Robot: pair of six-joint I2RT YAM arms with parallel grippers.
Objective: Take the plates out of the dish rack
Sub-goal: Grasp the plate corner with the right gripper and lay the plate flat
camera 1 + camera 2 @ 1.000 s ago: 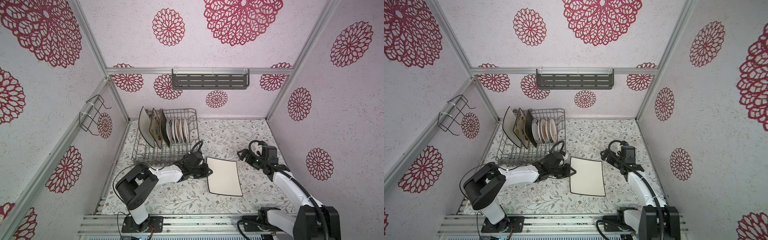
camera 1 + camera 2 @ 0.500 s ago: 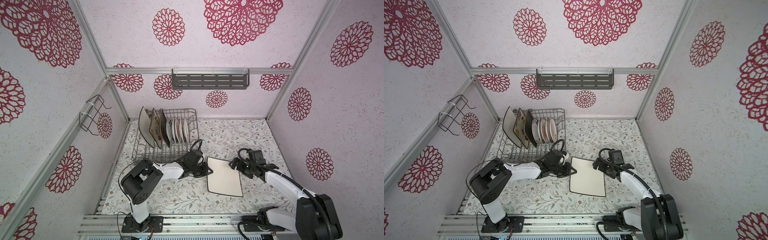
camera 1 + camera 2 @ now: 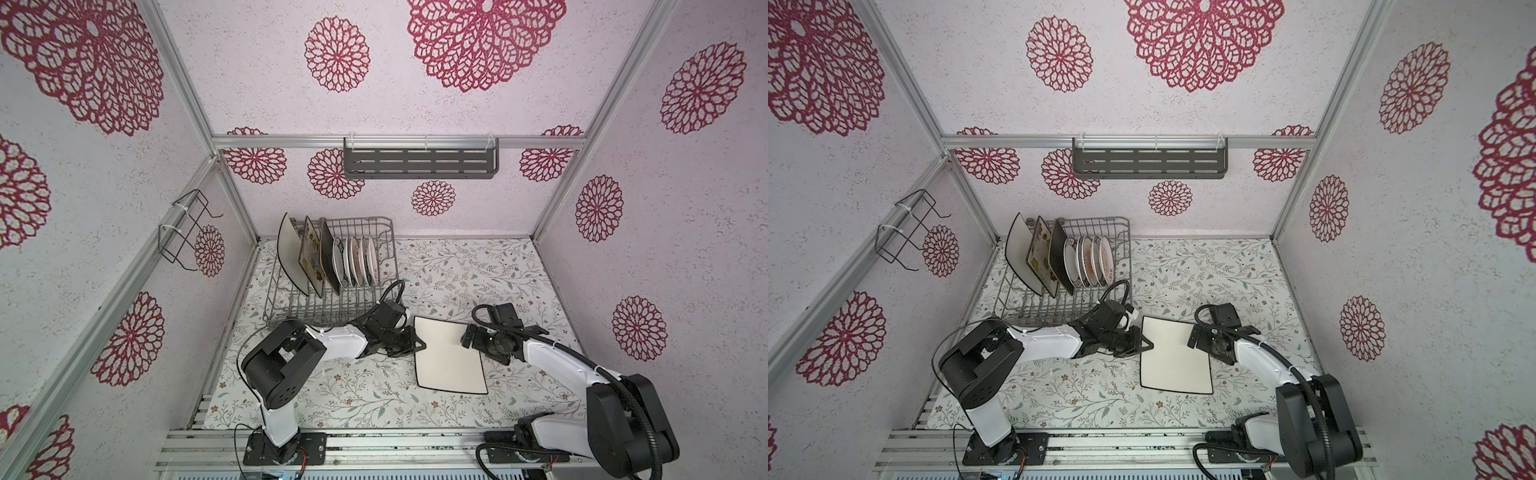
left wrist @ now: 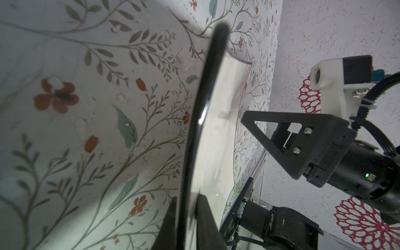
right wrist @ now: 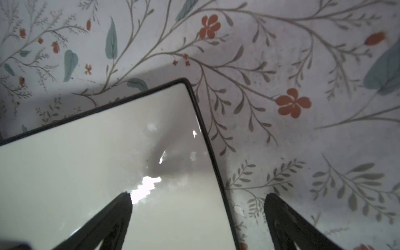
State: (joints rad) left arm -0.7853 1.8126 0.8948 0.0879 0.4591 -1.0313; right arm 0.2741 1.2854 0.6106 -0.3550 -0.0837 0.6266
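My right gripper should take the plate's opposite edge (image 5: 227, 204) and help straighten the plate nearer the front, because the plate on the mat (image 3: 449, 358) is crooked in my left gripper.
A white black-rimmed rectangular plate (image 3: 449, 359) (image 3: 1173, 359) lies on the floral mat in front of the dish rack (image 3: 388, 249) (image 3: 1126, 257). My left gripper (image 3: 415, 343) (image 4: 187, 199) is shut on its left rim. My right gripper (image 3: 471, 340) (image 5: 198, 195) is open and straddles the plate's right edge near the far corner, one finger over the plate (image 5: 108, 162) and one over the mat. In the rack stand another white black-rimmed plate (image 3: 289, 253), a cream floral plate (image 3: 309, 259), a dark brown plate (image 3: 330, 257) and several small round plates (image 3: 357, 262).
A grey slotted shelf (image 3: 419, 163) hangs on the back wall. A black wire holder (image 3: 185, 232) is fixed to the left wall. Patterned walls close in three sides. An aluminium rail (image 3: 374, 440) with both arm bases runs along the front.
My right arm has swung left to the plate, and its open gripper now straddles the plate's right edge. The left gripper and the plate have stayed in place.
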